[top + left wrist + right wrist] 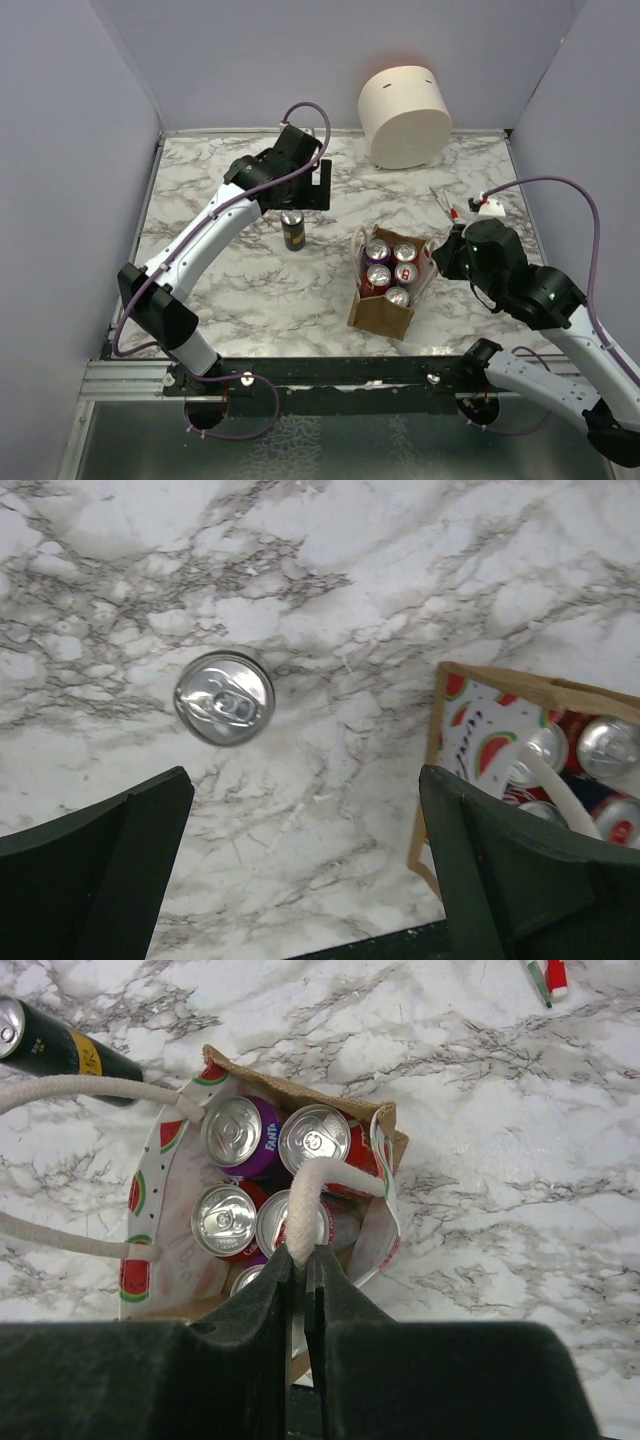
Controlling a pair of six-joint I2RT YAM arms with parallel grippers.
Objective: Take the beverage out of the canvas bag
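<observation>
The robot's right gripper is holding the rope handle (431, 286) out of the way of the red-tabbed can (406, 273), so the left gripper keeps going into the bag until it grips that can.
The canvas bag (380, 312) stands open in the middle of the table, its watermelon-print lining (160, 1175) showing, with several beverage cans (392, 265) upright inside. A black beverage can (293, 230) stands on the marble to the bag's left, its silver top (224, 697) facing up. My left gripper (314, 186) hangs above and just behind that can, open, with nothing between its fingers (100, 865). My right gripper (301, 1260) is at the bag's right side, shut on a white rope handle (312, 1200) over the cans.
A large cream cylinder (405, 115) lies at the back right. A small red and white object (470, 208) lies right of the bag, near the right wall. The bag's other rope handle (80, 1090) loops out to the left.
</observation>
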